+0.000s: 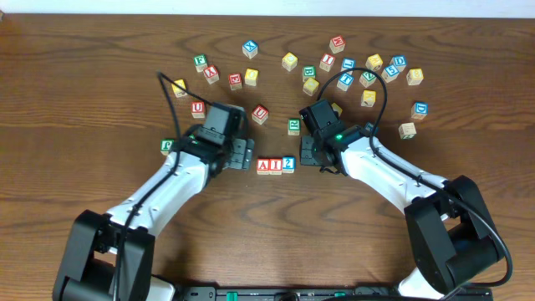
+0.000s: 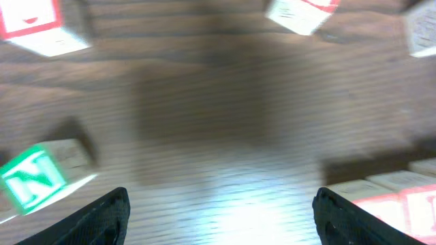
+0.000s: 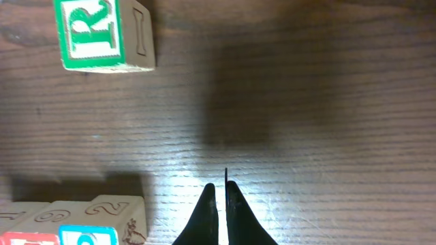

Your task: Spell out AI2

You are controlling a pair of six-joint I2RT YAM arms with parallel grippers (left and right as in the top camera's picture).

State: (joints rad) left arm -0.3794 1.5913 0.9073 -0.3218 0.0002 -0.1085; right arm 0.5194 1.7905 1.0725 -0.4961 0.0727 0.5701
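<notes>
The blue 2 block (image 1: pixel 288 165) is a little farther out than the red I block, so my right gripper should push its far side (image 1: pixel 288 157) back toward my base while my left gripper keeps out of the way.
Three blocks stand in a row on the table: a red A block (image 1: pixel 263 165), a red I block (image 1: pixel 276 165) and a blue 2 block (image 1: pixel 288 163). My left gripper (image 1: pixel 243 155) is open and empty just left of the row; its view (image 2: pixel 221 211) shows the red blocks (image 2: pixel 402 197) at the right edge. My right gripper (image 1: pixel 311 154) is shut and empty just right of the 2 block, which shows at the lower left of its view (image 3: pixel 95 224), with the fingertips (image 3: pixel 221 187) apart from it.
Many lettered blocks lie scattered across the back of the table, among them a green R block (image 1: pixel 294 126) (image 3: pixel 102 34), a green N block (image 1: pixel 167 146) (image 2: pixel 34 177) and a red U block (image 1: pixel 260 114).
</notes>
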